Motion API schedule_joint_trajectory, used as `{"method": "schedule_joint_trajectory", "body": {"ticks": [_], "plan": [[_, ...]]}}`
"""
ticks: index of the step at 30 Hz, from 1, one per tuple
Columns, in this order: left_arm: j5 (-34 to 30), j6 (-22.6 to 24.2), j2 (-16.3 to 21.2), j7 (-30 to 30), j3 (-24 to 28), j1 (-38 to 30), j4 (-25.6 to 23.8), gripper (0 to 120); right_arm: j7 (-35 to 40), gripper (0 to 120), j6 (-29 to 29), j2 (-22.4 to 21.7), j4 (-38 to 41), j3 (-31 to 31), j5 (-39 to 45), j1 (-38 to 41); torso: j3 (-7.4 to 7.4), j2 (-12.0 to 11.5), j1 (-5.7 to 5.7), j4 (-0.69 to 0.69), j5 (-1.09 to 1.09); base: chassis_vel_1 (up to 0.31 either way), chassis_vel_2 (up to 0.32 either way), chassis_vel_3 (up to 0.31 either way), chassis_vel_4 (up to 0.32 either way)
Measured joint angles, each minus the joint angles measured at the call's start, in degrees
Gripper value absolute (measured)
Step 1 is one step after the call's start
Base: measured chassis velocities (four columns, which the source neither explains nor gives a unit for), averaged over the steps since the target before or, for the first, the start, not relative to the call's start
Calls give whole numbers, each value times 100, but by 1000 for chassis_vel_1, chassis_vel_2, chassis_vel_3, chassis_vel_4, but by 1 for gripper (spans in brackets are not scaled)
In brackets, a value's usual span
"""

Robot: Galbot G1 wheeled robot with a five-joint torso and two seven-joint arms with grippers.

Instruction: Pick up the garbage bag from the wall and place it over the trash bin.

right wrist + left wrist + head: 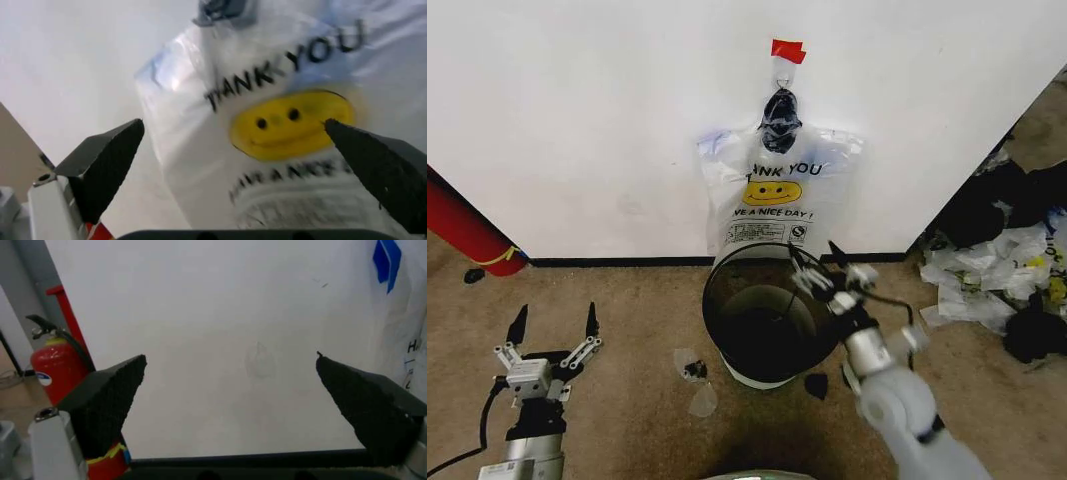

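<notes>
Faint extra eyes can be seen through the yellow smiley. I should expect another bag to stay hanging behind when I pull off the garbage bag (775,188).
The garbage bag (772,195) hangs flat on the white wall (597,120) from a hook under red tape, smiley and "THANK YOU" print facing out; a black knotted wad sits at its top. Directly below stands the dark see-through trash bin (717,300), its far rim covering the bag's lower edge. My right gripper (820,263) is open over the bin's right rim, a short way in front of the bag; the bag (280,135) shows between its spread fingers. My left gripper (554,324) is open, low at the left over the carpet, facing bare wall (227,340).
A red fire extinguisher (57,372) leans at the wall on the far left. Crumpled white and black bags (1007,280) pile up at the right. Small plastic scraps (695,385) lie on the carpet left of the bin, a black scrap on its right.
</notes>
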Motion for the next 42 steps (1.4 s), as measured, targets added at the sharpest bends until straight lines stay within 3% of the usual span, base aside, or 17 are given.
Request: {"method": "schedule_joint_trajectory", "body": {"ticks": [9, 15, 25, 36, 42], "plan": [[109, -65, -148, -6, -30, 124, -22, 100, 382, 100, -492, 304, -209, -136, 1284, 840, 0, 0, 0, -2, 0, 0, 0, 0, 0], [198, -136, -246, -4, 21, 166, -44, 100, 867, 100, -824, 762, -358, -34, 2436, 1497, -1, 0, 0, -1, 0, 0, 0, 0, 0], [176, -166, -201, -1, -10, 197, -47, 100, 980, 100, -871, 994, -501, 166, 2924, 1860, -1, 0, 0, -2, 0, 0, 0, 0, 0], [182, -164, -153, 20, 13, 206, -96, 100, 1134, 59, -1024, 1084, -912, 141, 3227, 2204, -1, 0, 0, -2, 0, 0, 0, 0, 0], [167, -178, -175, 20, 5, 236, -128, 100, 1219, 53, -1057, 1171, -1007, 106, 3255, 2318, -1, 0, 0, -1, 0, 0, 0, 0, 0]]}}
